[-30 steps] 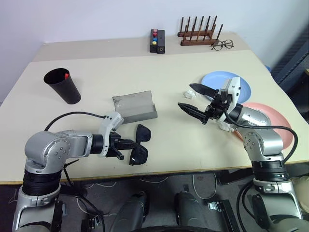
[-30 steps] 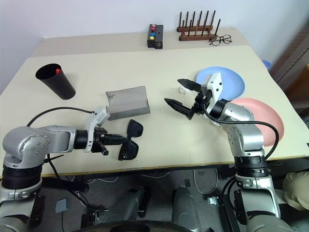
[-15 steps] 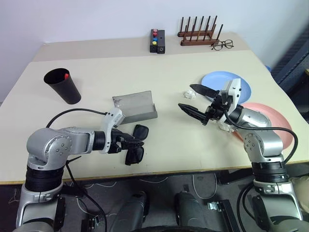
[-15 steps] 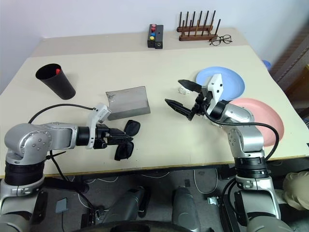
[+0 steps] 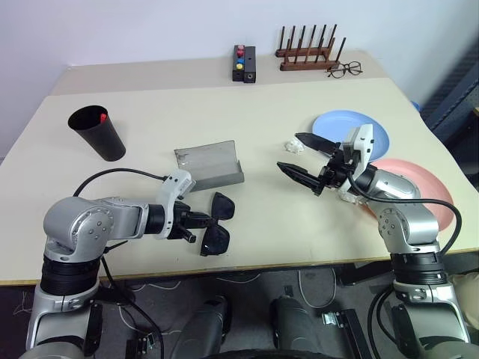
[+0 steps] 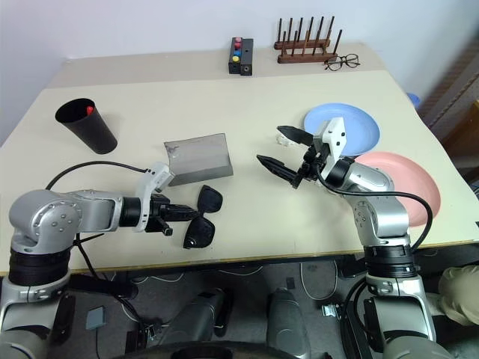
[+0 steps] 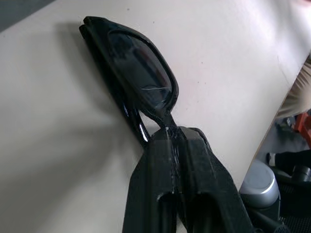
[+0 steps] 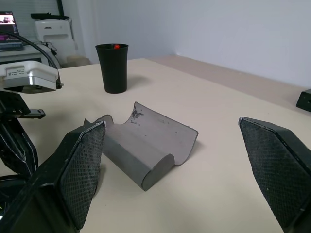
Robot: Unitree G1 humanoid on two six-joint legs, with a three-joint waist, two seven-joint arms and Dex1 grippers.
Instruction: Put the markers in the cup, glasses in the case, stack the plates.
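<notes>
My left gripper should turn at the wrist, open and pinch the bridge (image 7: 165,120) squarely before it goes to the case, because the black glasses' lens (image 7: 146,73) is at a slant to its closed fingers.
My left gripper (image 5: 196,224) is shut on the bridge of the black glasses (image 5: 219,226), which hang just above the table near its front edge; the left wrist view shows one dark lens (image 7: 141,68) past the closed fingers. The grey case (image 5: 210,166) lies open just behind them. At the far left stands the black cup (image 5: 98,135), with a red-capped marker (image 5: 101,117) inside. My right gripper (image 5: 289,152) hovers open and empty, right of the case. Behind it lies the light blue plate (image 5: 338,123), and the pink plate (image 5: 432,191) lies under that arm.
A black box with coloured buttons (image 5: 244,63), a wooden rack (image 5: 307,54) and wire-rimmed spectacles (image 5: 344,69) stand along the back edge. A small crumpled white bit (image 5: 292,145) lies by the right gripper.
My left gripper opened around the glasses, which tipped and slid a little toward it, and has shut on them again. The right arm stayed still.
</notes>
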